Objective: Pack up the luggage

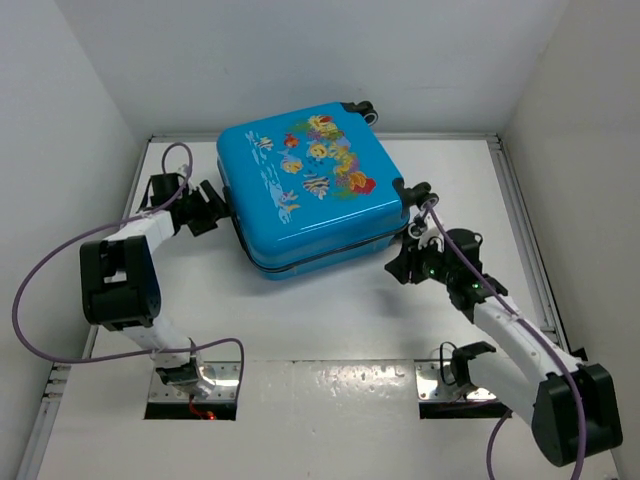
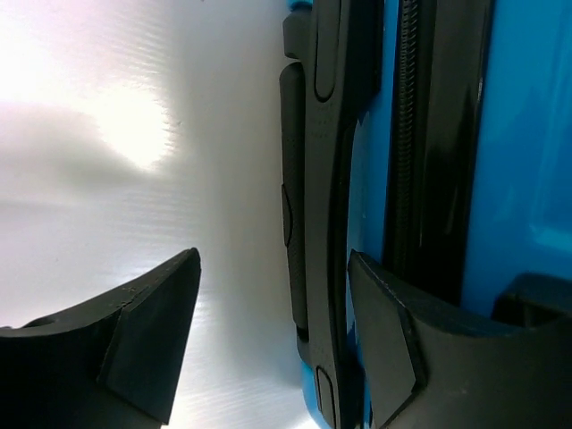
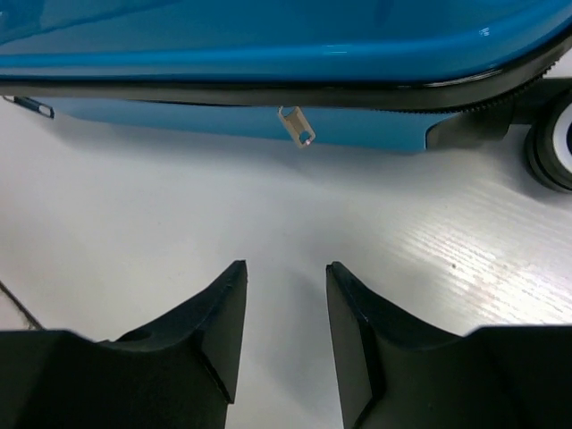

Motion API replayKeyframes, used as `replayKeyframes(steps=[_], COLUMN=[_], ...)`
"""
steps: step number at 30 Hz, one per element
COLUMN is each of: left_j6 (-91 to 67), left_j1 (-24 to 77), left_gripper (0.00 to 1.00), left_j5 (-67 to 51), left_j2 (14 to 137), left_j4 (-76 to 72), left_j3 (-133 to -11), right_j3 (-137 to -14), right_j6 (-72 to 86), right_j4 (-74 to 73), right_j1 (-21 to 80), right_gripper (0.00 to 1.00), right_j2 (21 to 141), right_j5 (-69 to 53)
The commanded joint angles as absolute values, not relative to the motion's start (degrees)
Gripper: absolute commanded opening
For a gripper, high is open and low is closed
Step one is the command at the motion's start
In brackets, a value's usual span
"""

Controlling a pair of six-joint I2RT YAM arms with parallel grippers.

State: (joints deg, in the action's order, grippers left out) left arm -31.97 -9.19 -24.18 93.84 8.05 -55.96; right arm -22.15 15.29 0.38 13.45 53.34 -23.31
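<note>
The suitcase's dark side handle [image 2: 325, 223] rests against one finger of my open left gripper, so next I slip that finger behind the handle [image 2: 359, 192] and close around it.
The luggage [image 1: 310, 190], a bright-blue hard-shell suitcase with cartoon fish prints, lies flat and closed at the back of the table. My left gripper [image 1: 212, 210] is at its left side. In the left wrist view that gripper [image 2: 273, 259] is open, with the dark side handle [image 2: 313, 179] between its fingers, close to the right finger. My right gripper [image 1: 408, 262] is by the suitcase's near right corner, beside a black wheel [image 1: 415, 190]. In the right wrist view this gripper [image 3: 286, 268] is open and empty. It faces the zipper seam, where a silver zipper pull [image 3: 296, 125] hangs.
White walls enclose the white table [image 1: 330, 330] on the left, back and right. A second wheel [image 1: 362, 109] sticks out at the suitcase's far corner. Another zipper pull [image 3: 27, 105] lies at the seam's left end. A purple cable [image 1: 40, 280] loops off the left arm.
</note>
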Motion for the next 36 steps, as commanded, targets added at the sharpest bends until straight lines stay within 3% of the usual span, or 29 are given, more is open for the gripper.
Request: replayKeyframes(steps=[1, 6, 14, 18, 22, 25, 29, 30, 33, 36], left_j6=[-33.4, -34.0, -34.4, -35.0, -35.0, -35.6, -35.6, -35.6, -35.0, -34.5], left_j1=[-7.3, -6.2, -4.4, -3.1, -1.9, -1.3, -1.3, -1.3, -1.3, -1.3], left_gripper=[0.73, 0.74, 0.59, 0.59, 0.64, 0.70, 0.80, 0.81, 0.81, 0.81], left_j5=[-24.3, -23.7, -21.3, -20.7, -19.4, -18.9, -15.6, -14.8, -12.8, -11.8], left_j2=[96.6, 99.1, 103.4, 104.1, 103.5, 102.3, 100.5, 99.8, 99.2, 99.8], left_j4=[5.1, 5.1, 6.7, 6.7, 6.7, 6.7, 7.7, 7.7, 9.5, 10.0], left_j3=[-57.3, -59.8, -62.9, -62.9, -61.9, -60.8, -58.8, -58.8, -58.8, -58.3], right_j3=[-20.6, -18.8, -18.3, -19.8, -21.6, -22.7, -23.7, -23.7, -24.2, -23.4], right_j6=[18.5, 19.2, 20.1, 23.3, 22.6, 24.1, 24.5, 24.3, 23.9, 22.2], right_j4=[13.9, 23.6, 32.6, 34.2, 34.2, 34.7, 37.3, 38.5, 39.2, 39.3], right_j1=[16.9, 20.3, 24.8, 25.4, 28.6, 29.3, 29.2, 29.2, 29.3, 29.1], right_gripper=[0.41, 0.41, 0.39, 0.46, 0.45, 0.40, 0.27, 0.20, 0.07, 0.00], right_j2=[54.7, 59.5, 65.5, 68.3, 72.1, 74.4, 76.5, 76.9, 77.6, 77.1], right_j5=[-17.6, -11.5, -5.3, -3.3, 4.4, 8.7, 9.5, 9.3, 9.1, 9.3])
